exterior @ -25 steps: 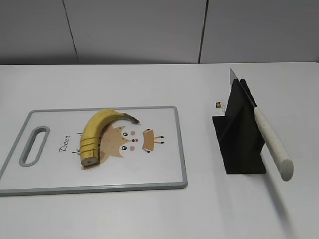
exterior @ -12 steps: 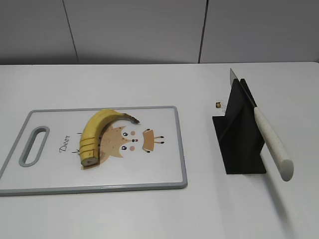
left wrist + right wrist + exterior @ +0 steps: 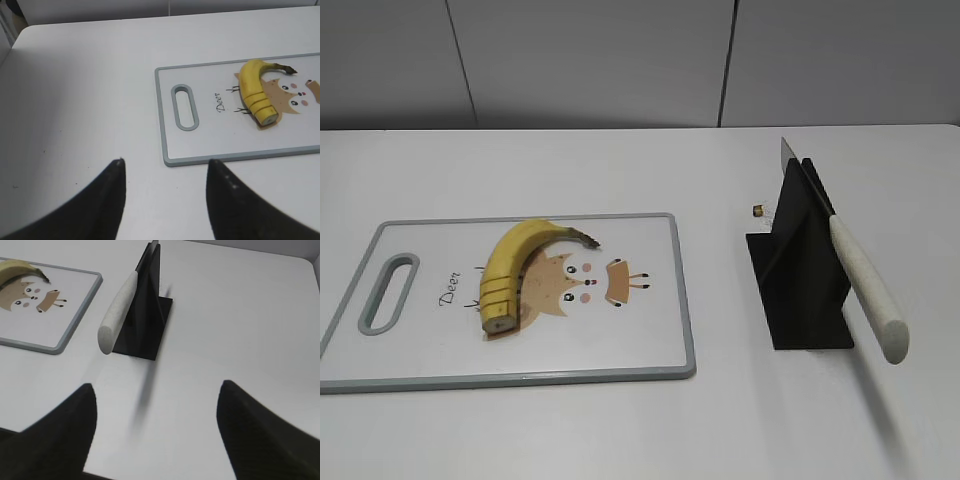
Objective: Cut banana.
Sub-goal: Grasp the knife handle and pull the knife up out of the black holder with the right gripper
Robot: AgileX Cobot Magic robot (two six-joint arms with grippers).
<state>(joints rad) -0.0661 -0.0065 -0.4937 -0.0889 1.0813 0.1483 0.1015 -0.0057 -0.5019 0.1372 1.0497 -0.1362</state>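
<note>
The slot [image 3: 814, 182] is open on top. The knife [image 3: 869, 289] should come out right away when I lift it, and the black stand should stay standing.
The banana [image 3: 512, 268] lies curved on the white cutting board [image 3: 650, 340], its blunt near end sliced into several rounds; it also shows in the left wrist view [image 3: 254, 86], and its stem end shows in the right wrist view [image 3: 20, 269]. A knife with a white handle [image 3: 865, 285] rests in a black stand [image 3: 802, 270], also in the right wrist view [image 3: 120, 307]. My left gripper [image 3: 165, 162] is open and empty over bare table in front of the board's left end. My right gripper [image 3: 157, 387] is open and empty, in front of the stand. Neither gripper shows in the exterior view.
The board [image 3: 172, 150] has a grey rim, a handle slot [image 3: 388, 292] and a cartoon deer print [image 3: 582, 282]. A small brass object [image 3: 758, 210] lies behind the stand. The white table [image 3: 620, 430] ends at a grey wall behind.
</note>
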